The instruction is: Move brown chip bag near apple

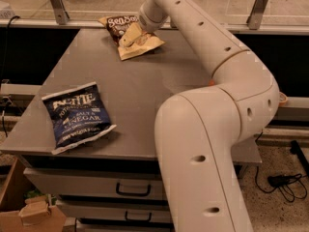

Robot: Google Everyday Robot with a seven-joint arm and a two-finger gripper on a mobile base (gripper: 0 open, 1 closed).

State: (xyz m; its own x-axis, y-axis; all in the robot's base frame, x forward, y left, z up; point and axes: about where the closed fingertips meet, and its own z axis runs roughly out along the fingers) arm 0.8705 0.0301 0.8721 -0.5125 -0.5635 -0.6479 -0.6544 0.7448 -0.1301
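Observation:
The brown chip bag (129,34) will bunch up when I lift it by its right edge, because the bag's tan lower part (140,46) is wrinkled under my gripper.
The brown chip bag (126,27) lies at the far edge of the grey table (145,91), dark top with white lettering, tan lower part. My gripper (128,38) reaches down onto the bag's middle and touches it. The bag rests flat on the table. The apple (211,82) is almost wholly hidden behind my arm; only a thin orange sliver shows at the arm's edge on the right side of the table.
A dark blue Kettle chip bag (77,116) lies at the table's front left. My large white arm (212,129) fills the right foreground and covers the table's right side. Drawers (130,190) sit below the front edge. A railing runs behind the table.

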